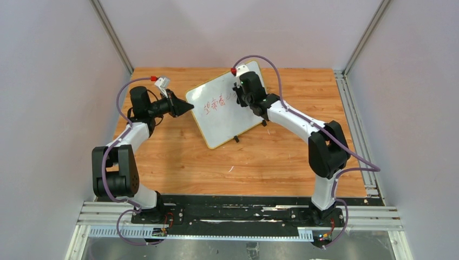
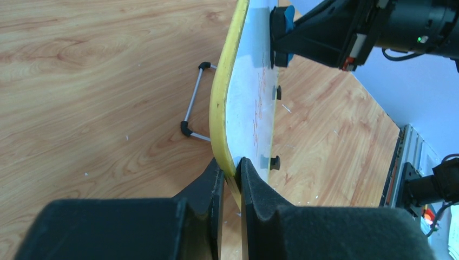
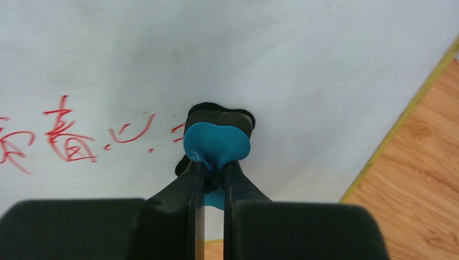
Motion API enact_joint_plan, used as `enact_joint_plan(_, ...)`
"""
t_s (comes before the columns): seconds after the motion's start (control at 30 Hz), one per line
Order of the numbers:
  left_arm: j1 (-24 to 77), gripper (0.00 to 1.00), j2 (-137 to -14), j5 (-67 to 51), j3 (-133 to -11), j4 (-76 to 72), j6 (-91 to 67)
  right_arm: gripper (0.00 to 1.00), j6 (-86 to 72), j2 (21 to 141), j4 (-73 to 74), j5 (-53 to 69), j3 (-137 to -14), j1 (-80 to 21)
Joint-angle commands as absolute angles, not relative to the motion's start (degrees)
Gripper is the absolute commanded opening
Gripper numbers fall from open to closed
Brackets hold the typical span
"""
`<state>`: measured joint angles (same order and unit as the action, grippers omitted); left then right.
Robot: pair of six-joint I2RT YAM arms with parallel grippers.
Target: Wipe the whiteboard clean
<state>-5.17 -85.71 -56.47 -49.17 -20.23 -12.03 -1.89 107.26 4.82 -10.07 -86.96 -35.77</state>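
Note:
The whiteboard [image 3: 308, 130] beyond the eraser is free of red writing, so the robot's right gripper should wipe the eraser back across the broken red strokes [image 3: 132, 131] next to the eraser's pad.
The whiteboard [image 1: 226, 108], white with a yellow frame, stands tilted on the wooden table and bears red handwriting [image 1: 215, 104] on its left half. My left gripper [image 1: 189, 106] is shut on the board's left edge; the left wrist view shows both fingers clamping the yellow frame [image 2: 223, 108]. My right gripper [image 1: 242, 90] is shut on a blue eraser [image 3: 216, 143] whose black pad presses on the board face [image 3: 303, 70], just right of the red writing [image 3: 67, 132]. The eraser also shows in the left wrist view [image 2: 285, 24].
The board's black feet [image 1: 236, 140] and wire stand [image 2: 194, 103] rest on the wooden table [image 1: 270, 162]. Grey walls close in both sides and the back. A metal rail [image 1: 352, 108] runs along the table's right edge.

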Motion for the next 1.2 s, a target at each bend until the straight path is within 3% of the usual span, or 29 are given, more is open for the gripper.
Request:
enact_joint_plan(0.0, -5.2, 0.00, -85.2, -54.9, -49.3, -20.0, -6.6, 0.01, -3.0, 107.0, 5.7, -6.7, -85.8, -40.1)
enact_joint_plan(0.7, -5.2, 0.00, -84.2, -54.8, -49.2, -20.1, -6.6, 0.01, -0.8, 105.0, 7.0, -11.1, -83.5, -29.5)
enact_joint_plan(1.17, -5.1, 0.00, -84.4, -54.8, -49.2, -20.0, -6.6, 0.01, -3.6, 105.5, 7.0, -7.2, -85.7, -35.7)
